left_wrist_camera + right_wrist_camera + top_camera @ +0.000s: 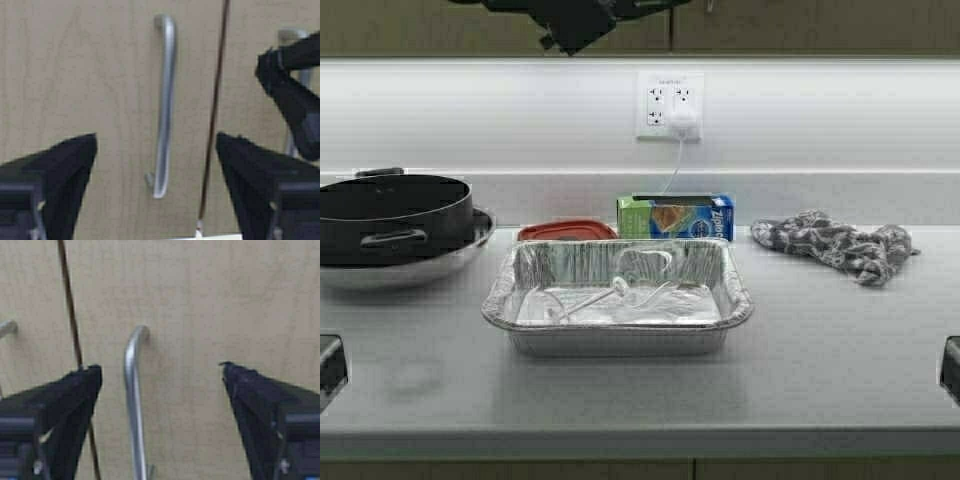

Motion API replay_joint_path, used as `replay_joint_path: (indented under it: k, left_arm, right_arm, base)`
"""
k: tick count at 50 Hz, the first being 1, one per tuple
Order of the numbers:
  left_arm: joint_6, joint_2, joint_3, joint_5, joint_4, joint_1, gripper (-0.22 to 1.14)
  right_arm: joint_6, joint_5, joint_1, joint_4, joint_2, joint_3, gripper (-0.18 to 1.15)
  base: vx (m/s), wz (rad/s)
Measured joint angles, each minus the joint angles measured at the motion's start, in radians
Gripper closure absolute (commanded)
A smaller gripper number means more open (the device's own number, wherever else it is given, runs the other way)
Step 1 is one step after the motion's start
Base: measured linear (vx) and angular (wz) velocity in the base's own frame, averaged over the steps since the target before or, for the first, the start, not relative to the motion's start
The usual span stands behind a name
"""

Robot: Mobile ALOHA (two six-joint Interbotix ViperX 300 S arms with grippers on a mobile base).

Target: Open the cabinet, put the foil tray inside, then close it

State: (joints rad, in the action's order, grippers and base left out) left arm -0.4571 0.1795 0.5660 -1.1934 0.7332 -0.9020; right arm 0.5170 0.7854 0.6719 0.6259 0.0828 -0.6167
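The metal handle is close to the dark seam (216,100) between the doors, so the tan door (102,100) will swing out from its edge at that seam when I pull.
The foil tray (618,298) sits with white plastic things in it on the grey counter, mid-front. The cabinet (770,25) hangs above with both tan doors closed. My left gripper (156,145) is open in front of the left door (75,75), its fingers on either side of that door's metal handle (165,110) without touching it. My right gripper (160,372) is open in front of the right door (225,300), with that door's handle (134,405) between its fingers, nearer one finger. The right gripper also shows in the left wrist view (295,100). A dark arm part (575,22) shows at the top of the high view.
A black pot (395,215) stands in a steel bowl (410,268) at the left. A red lid (567,231) and a green-blue bag box (675,216) lie behind the tray. A grey cloth (840,245) lies at the right. A wall outlet (670,105) holds a plug.
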Motion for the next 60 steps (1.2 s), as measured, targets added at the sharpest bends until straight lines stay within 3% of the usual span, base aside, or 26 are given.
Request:
replay_joint_path:
  k: [8, 13, 17, 21, 23, 25, 31, 46, 60]
  left_arm:
    - [0.02, 0.035, -0.038, 0.002, 0.002, 0.023, -0.07]
    - [0.014, 0.064, -0.069, 0.032, 0.003, 0.029, 0.06]
    - [0.012, 0.072, -0.092, 0.101, 0.003, 0.04, 0.44]
    - [0.014, 0.074, -0.106, 0.172, 0.003, 0.051, 0.92]
    - [0.014, 0.071, -0.106, 0.186, 0.003, 0.058, 1.07]
    - [0.014, 0.066, -0.106, 0.196, 0.003, 0.058, 1.06]
    - [0.0, 0.034, -0.074, 0.219, -0.011, 0.06, 0.82]
    - [-0.02, -0.239, 0.216, 0.298, -0.026, 0.058, 0.88]
    - [-0.029, -0.557, 0.394, 0.635, -0.155, 0.192, 0.88]
  right_arm:
    - [0.006, 0.009, 0.008, 0.005, -0.04, 0.026, -0.01]
    - [0.006, 0.011, 0.009, 0.012, -0.061, 0.046, 0.2]
    - [0.006, 0.012, 0.009, 0.032, -0.077, 0.061, 0.56]
    - [0.006, 0.011, 0.014, 0.054, -0.092, 0.077, 0.99]
    - [0.005, 0.005, 0.015, 0.06, -0.092, 0.08, 1.08]
    - [0.005, -0.002, 0.015, 0.064, -0.087, 0.08, 1.04]
    - [0.009, -0.017, 0.021, 0.074, -0.051, 0.052, 0.83]
    - [0.063, -0.193, 0.031, 0.081, 0.158, -0.103, 0.89]
    - [0.097, -0.476, -0.06, 0.048, 0.324, -0.163, 0.89]
  base:
    - [0.0, 0.0]
    - [-0.01, -0.02]
    - [-0.02, -0.02]
    - [-0.04, -0.03]
    - [-0.05, -0.01]
    - [-0.05, 0.03]
    - [-0.05, 0.02]
    - [-0.03, -0.03]
    - [-0.11, -0.06]
